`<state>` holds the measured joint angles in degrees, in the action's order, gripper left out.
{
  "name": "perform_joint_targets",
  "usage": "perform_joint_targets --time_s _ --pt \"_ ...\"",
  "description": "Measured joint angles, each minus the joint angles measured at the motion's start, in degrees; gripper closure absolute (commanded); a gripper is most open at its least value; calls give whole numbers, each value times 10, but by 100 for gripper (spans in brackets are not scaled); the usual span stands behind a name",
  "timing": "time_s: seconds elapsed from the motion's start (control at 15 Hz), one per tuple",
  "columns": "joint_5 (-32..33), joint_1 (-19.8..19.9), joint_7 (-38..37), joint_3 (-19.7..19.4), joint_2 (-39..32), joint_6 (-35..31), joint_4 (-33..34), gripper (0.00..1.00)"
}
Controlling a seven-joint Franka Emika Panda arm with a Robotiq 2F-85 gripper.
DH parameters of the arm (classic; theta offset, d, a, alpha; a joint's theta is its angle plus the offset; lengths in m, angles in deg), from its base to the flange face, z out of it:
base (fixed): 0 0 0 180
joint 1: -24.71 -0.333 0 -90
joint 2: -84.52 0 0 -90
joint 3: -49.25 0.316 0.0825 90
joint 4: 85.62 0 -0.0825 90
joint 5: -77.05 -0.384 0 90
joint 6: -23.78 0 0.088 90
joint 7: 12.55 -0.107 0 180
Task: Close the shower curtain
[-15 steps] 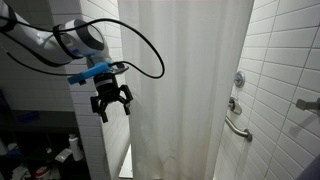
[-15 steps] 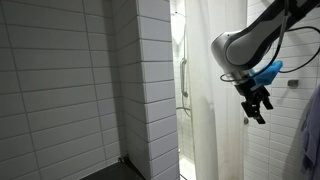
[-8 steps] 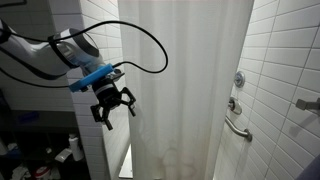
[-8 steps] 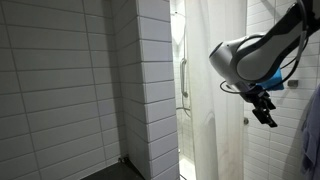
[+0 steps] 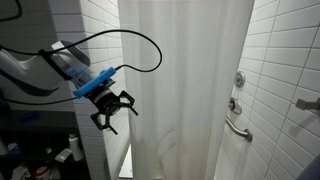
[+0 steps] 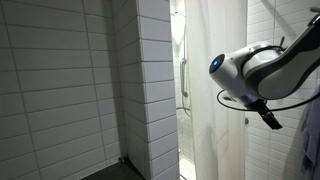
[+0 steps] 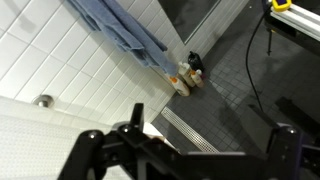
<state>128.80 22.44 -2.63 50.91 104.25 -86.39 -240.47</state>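
Note:
I should first lift my open gripper and turn its fingers toward the curtain point(image 5: 142, 70), because the gripper is pointing down at the dark floor point(image 7: 208, 112) beside the white shower curtain.
The white shower curtain point(image 5: 185, 90) hangs in soft vertical folds across the shower opening and fills the middle of an exterior view. It also shows as a narrow strip point(image 6: 208, 60) next to the tiled pillar. My gripper point(image 5: 112, 110) is open and empty. It hangs in the air just left of the curtain's left edge and does not touch it. In an exterior view the gripper point(image 6: 270, 116) sits in front of the tiled wall at the right. In the wrist view the two fingers point(image 7: 188, 138) are spread wide over the dark floor, with nothing between them.
A grab bar point(image 5: 237, 128) and a shower valve point(image 5: 238, 79) are on the tiled wall at the right. A tiled pillar point(image 6: 150, 90) stands beside the curtain. A blue towel point(image 7: 120, 30), bottles point(image 7: 185, 75) and a floor drain point(image 7: 195, 130) lie below. Clutter point(image 5: 65, 155) sits low at the left.
The arm has lowered, and the gripper has tilted toward the curtain's edge. The gripper stays open and empty. The curtain hangs as before.

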Motion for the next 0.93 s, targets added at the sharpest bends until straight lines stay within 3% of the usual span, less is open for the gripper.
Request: perform_joint_targets --time_s 0.27,0.53,0.73,0.93 --pt "62 -13 50 -2 0 -43 -22 0" --pt "80 -29 117 -7 -14 -105 -36 0" --pt "82 -35 193 -6 -31 -106 -35 0" --pt "94 -35 270 -6 -33 -61 -30 0"
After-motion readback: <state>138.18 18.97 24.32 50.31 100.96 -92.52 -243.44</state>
